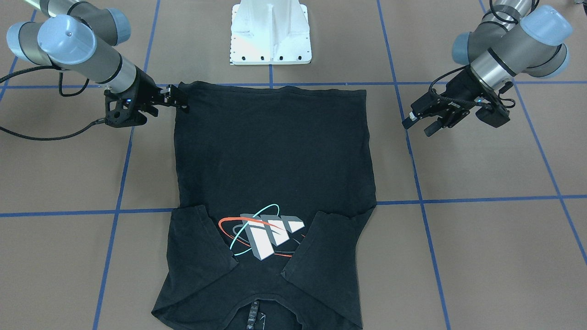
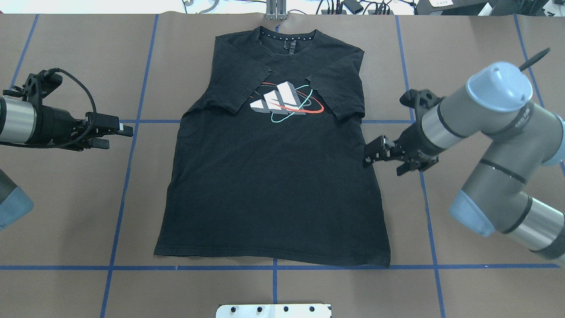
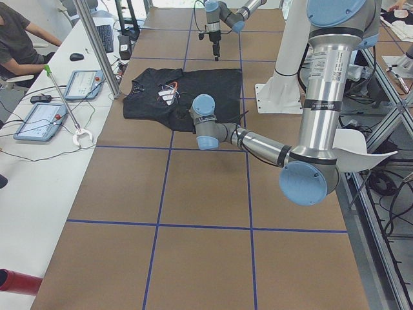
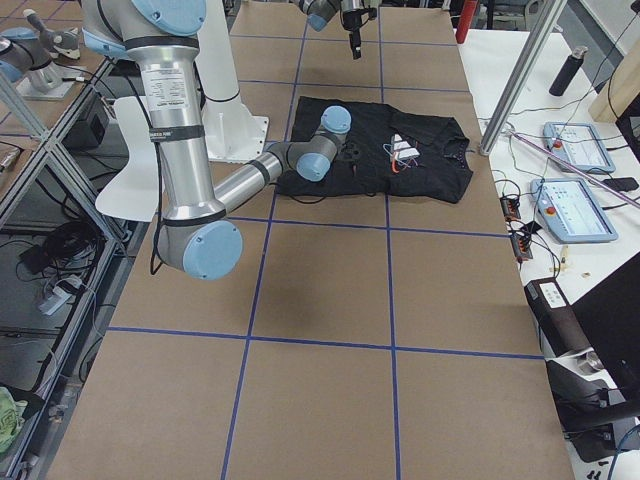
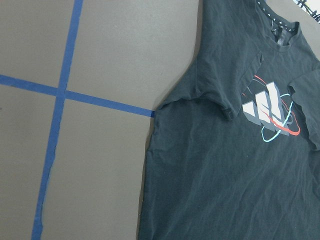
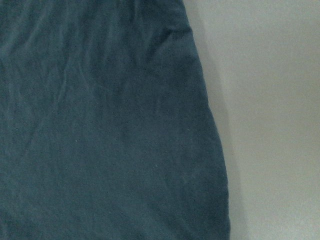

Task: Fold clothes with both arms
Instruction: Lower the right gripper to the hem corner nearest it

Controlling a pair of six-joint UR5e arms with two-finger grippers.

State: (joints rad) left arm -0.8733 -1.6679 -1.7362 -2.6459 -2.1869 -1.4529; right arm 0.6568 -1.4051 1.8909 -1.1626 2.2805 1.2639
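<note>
The black T-shirt's hem (image 1: 275, 91) lies slack and wavy along its wide edge (image 1: 231, 86). The hem should sag between my grippers when I carry it over the logo.
The black T-shirt (image 1: 275, 151) (image 2: 273, 185) lies flat and face up on the brown table, collar away from the robot. Both sleeves are folded in over the chest beside the white, red and teal logo (image 2: 284, 99). My right gripper (image 2: 370, 155) (image 1: 179, 98) hovers at the shirt's right side edge, jaws apart, holding nothing. The right wrist view shows only that cloth edge (image 6: 100, 125) and bare table. My left gripper (image 2: 117, 136) (image 1: 418, 126) stands open, well off the shirt's left side. The left wrist view looks across at the shirt (image 5: 225, 175).
Blue tape lines (image 2: 132, 132) cross the table. The white pedestal base (image 1: 270, 32) stands at the robot's edge, close to the shirt's hem. A black cable (image 1: 46, 133) trails by the right arm. A person (image 3: 16, 39) sits at a side desk with tablets (image 3: 42, 119).
</note>
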